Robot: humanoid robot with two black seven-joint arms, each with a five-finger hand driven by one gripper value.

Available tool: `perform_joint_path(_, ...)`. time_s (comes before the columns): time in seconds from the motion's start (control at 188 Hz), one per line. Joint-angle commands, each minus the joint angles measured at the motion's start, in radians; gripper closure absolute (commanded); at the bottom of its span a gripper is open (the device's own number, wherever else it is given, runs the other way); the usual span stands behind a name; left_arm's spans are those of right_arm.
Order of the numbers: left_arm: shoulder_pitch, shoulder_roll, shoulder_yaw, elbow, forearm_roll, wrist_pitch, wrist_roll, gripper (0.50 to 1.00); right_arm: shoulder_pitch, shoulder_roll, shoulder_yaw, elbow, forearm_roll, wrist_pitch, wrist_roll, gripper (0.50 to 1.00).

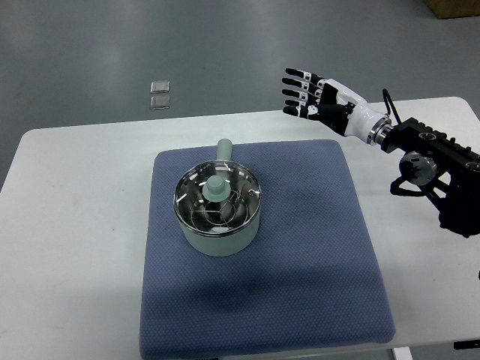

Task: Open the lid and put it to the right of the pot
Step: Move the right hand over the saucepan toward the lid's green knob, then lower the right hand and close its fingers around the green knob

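Only shiny metal [225, 214] can be seen through the glass lid [217, 189], so I expect the pot to be empty when I lift the lid by its green knob.
A pale green pot [219, 238] stands on the blue mat [300, 255], its handle [224, 149] pointing to the far side. A glass lid [199, 191] with a green knob [216, 187] rests on the pot. My right hand [304, 93] hovers above the table's far edge, well up and to the right of the pot, fingers spread and holding nothing. Its arm [427, 150] comes in from the right edge. The left arm does not show.
The blue mat lies on a white table [75, 225]. Bare mat stretches right of the pot. Two small clear packets [159, 94] lie on the grey floor beyond the table's far edge.
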Motion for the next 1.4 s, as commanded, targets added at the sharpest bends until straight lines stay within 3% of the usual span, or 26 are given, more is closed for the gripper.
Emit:
perform_joint_path(0.0, 0.0, 0.0, -0.001, 0.0, 0.0, 0.0, 0.0, 0.5, 0.034, -0.007, -0.002, 0.002, -0.057, 0.043, -0.001, 0.568)
perform_joint_path(0.138, 0.0, 0.0, -0.001, 0.0, 0.0, 0.0, 0.0, 0.5, 0.076, -0.007, -0.002, 0.005, -0.18, 0.063, 0.004, 0.568)
perform_joint_path(0.143, 0.0, 0.0, -0.001, 0.0, 0.0, 0.0, 0.0, 0.5, 0.095, -0.01, -0.002, 0.025, -0.271, 0.078, 0.015, 0.568)
perform_joint_path(0.329, 0.0, 0.0, -0.001, 0.0, 0.0, 0.0, 0.0, 0.5, 0.141, -0.014, -0.002, 0.16, -0.6, 0.091, 0.116, 0.568)
perform_joint_path(0.664, 0.0, 0.0, -0.001, 0.0, 0.0, 0.0, 0.0, 0.5, 0.249, -0.033, -0.132, 0.375, -0.994, 0.094, 0.167, 0.566)
perform_joint_path(1.014, 0.0, 0.0, -0.001, 0.0, 0.0, 0.0, 0.0, 0.5, 0.421, 0.009, -0.379, 0.379, -1.119, 0.082, 0.156, 0.568)
perform_joint_path(1.237, 0.0, 0.0, -0.001, 0.0, 0.0, 0.0, 0.0, 0.5, 0.439, 0.03, -0.407, 0.376, -1.145, 0.08, 0.156, 0.568)
perform_joint_path(1.396, 0.0, 0.0, -0.001, 0.0, 0.0, 0.0, 0.0, 0.5, 0.436, 0.059, -0.431, 0.353, -1.177, 0.029, 0.15, 0.57)
